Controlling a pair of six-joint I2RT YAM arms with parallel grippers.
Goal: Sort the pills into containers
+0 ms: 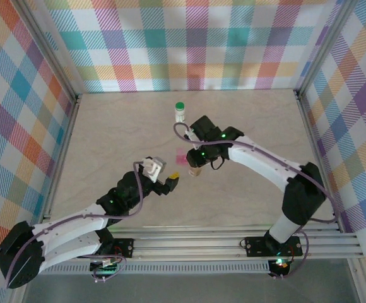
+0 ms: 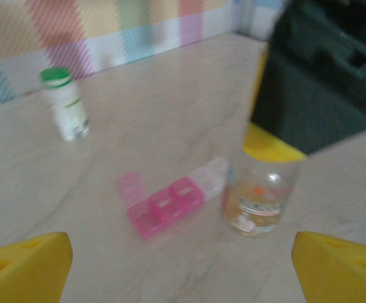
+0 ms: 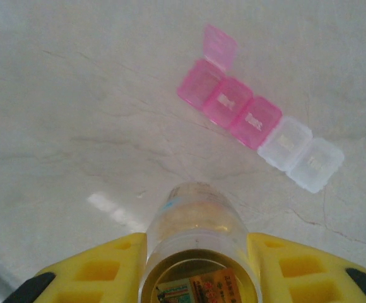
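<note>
My right gripper covers the clear bottle's top [image 3: 199,281] from above, so next my left gripper takes the bottle by its lower body [image 2: 253,210] and frees my right gripper.
The containers are a flat pill-box strip [image 3: 259,126] of pink and clear square compartments lying on the table, also seen in the top view [image 1: 182,158] and the left wrist view [image 2: 170,202]. The pink end compartment has its lid up. Just in front of the strip stands a clear bottle [image 3: 199,233] with small pills blurred inside [image 2: 259,205]. My right gripper [image 3: 199,252] is shut on its neck from above, with yellow fingers [image 3: 107,268] on either side. My left gripper [image 2: 183,268] hangs open and empty, well above the table, a short way from the strip [image 1: 172,182].
A white bottle with a green cap [image 1: 180,112] stands upright behind the strip, towards the back wall [image 2: 66,104]. Checked walls close the table on three sides. A metal rail [image 1: 233,243] runs along the near edge.
</note>
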